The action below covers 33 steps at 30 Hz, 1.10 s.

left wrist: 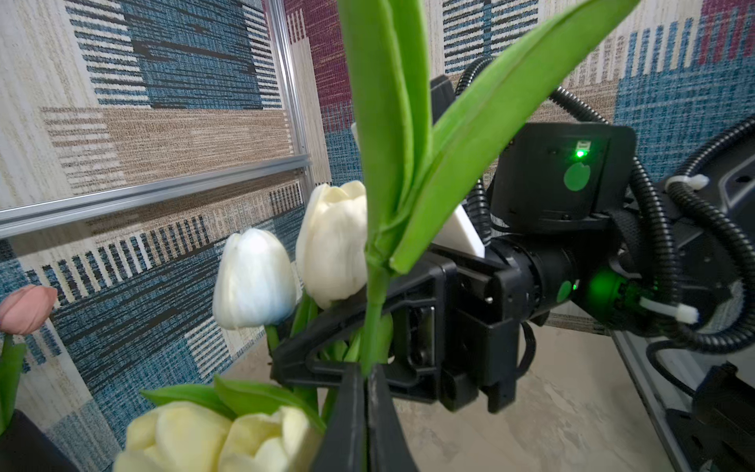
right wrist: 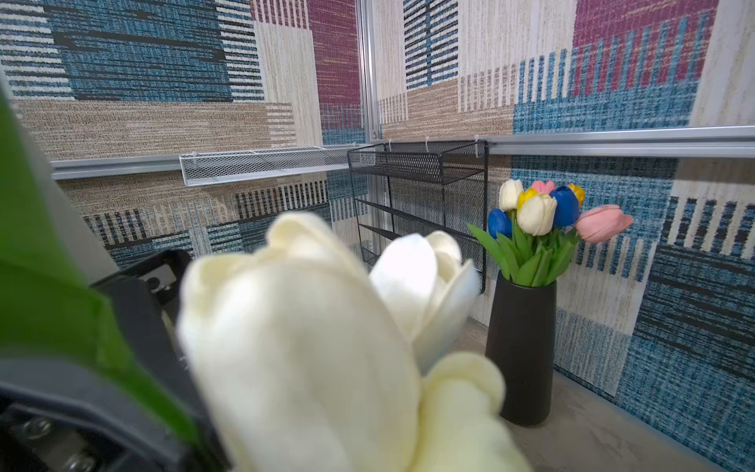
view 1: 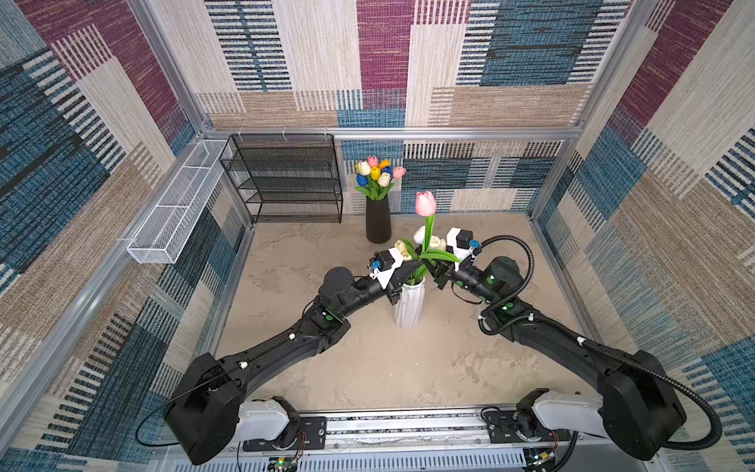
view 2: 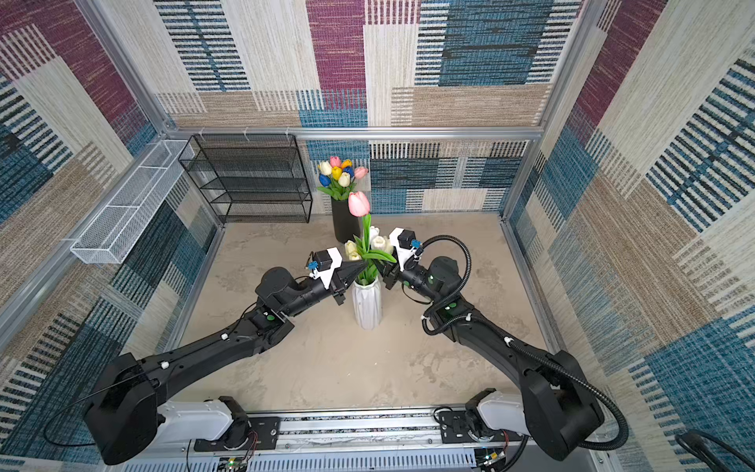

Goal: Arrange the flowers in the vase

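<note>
The pink tulip (view 1: 425, 204) is too high over the vase opening (view 1: 414, 285) and will tip over towards my right arm once my left gripper opens, so I'll then need to grip its stem again, set it upright and lower it further in.
A white ribbed vase (view 1: 408, 307) (view 2: 366, 304) stands mid-table and holds several white and cream tulips (left wrist: 253, 278). A pink tulip (view 1: 425, 203) (view 2: 359, 203) rises tall above them. My left gripper (view 1: 412, 268) (left wrist: 367, 378) is shut on its green stem (left wrist: 374, 310) just over the vase mouth. My right gripper (view 1: 429, 266) (view 2: 382, 267) comes in from the opposite side, part open, its fingers (left wrist: 310, 347) behind that stem among the other stems; I cannot tell whether it pinches anything. In the right wrist view a cream tulip head (right wrist: 294, 347) hides its jaws.
A black vase (view 1: 378, 224) (right wrist: 521, 347) with a bunch of yellow, blue, pink, white and orange tulips (view 1: 378, 171) stands at the back wall. A black mesh shelf (view 1: 286, 180) and a white mesh basket (view 1: 175, 212) hang at the back left.
</note>
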### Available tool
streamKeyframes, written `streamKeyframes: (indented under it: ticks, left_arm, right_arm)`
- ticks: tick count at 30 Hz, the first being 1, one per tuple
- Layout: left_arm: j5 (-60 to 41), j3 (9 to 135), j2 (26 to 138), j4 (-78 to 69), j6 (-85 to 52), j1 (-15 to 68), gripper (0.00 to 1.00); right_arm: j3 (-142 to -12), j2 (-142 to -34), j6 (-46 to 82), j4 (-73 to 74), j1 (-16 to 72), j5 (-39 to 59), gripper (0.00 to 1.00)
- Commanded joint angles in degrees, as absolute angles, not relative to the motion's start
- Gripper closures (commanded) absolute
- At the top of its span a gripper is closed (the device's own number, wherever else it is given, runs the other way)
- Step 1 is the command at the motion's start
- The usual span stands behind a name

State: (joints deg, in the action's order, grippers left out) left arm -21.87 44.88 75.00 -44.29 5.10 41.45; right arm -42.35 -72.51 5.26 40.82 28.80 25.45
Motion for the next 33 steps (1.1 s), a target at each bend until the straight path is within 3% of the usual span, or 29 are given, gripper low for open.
streamKeyframes:
  ticks: [1, 6, 8, 10, 13, 16, 21, 28, 33]
  left_arm:
    - [-21.67, 43.66, 74.97, -45.15, 6.56, 41.57, 0.94]
    - [-20.05, 43.29, 74.81, -42.60, 7.73, 41.57, 0.83]
    - [-20.22, 42.73, 74.38, -42.35, 7.82, 41.56, 0.68]
    - [-19.61, 42.30, 73.63, -41.81, 7.55, 41.54, 0.65]
    - [-18.46, 41.93, 72.38, -40.79, 7.58, 41.57, 0.63]
    - [-17.23, 42.75, 72.15, -39.40, 7.52, 41.57, 0.74]
    - [-19.78, 47.22, 73.80, -35.68, 7.18, 41.66, 0.73]
    - [-20.96, 43.64, 68.95, -33.38, 12.31, 43.19, 0.59]
    - [-20.63, 42.10, 62.58, -25.44, 21.06, 45.77, 0.37]
  right_arm:
    - [-42.18, -72.48, 4.83, 42.60, 28.74, 24.78, 0.79]
    - [-42.18, -72.44, 4.64, 42.53, 28.74, 24.36, 0.78]
    - [-42.28, -72.48, 4.64, 42.22, 28.74, 24.35, 0.78]
    - [-42.24, -72.63, 4.44, 42.25, 28.74, 24.28, 0.78]
    - [-42.44, -72.92, 4.22, 42.03, 28.74, 24.17, 0.78]
    - [-42.54, -73.19, 4.45, 42.02, 28.74, 24.10, 0.77]
    - [-43.57, -73.72, 4.90, 41.09, 28.74, 23.67, 0.77]
    - [-44.02, -74.23, 5.54, 41.01, 28.74, 24.09, 0.78]
    - [-44.13, -74.30, 5.36, 40.70, 28.74, 24.08, 0.78]
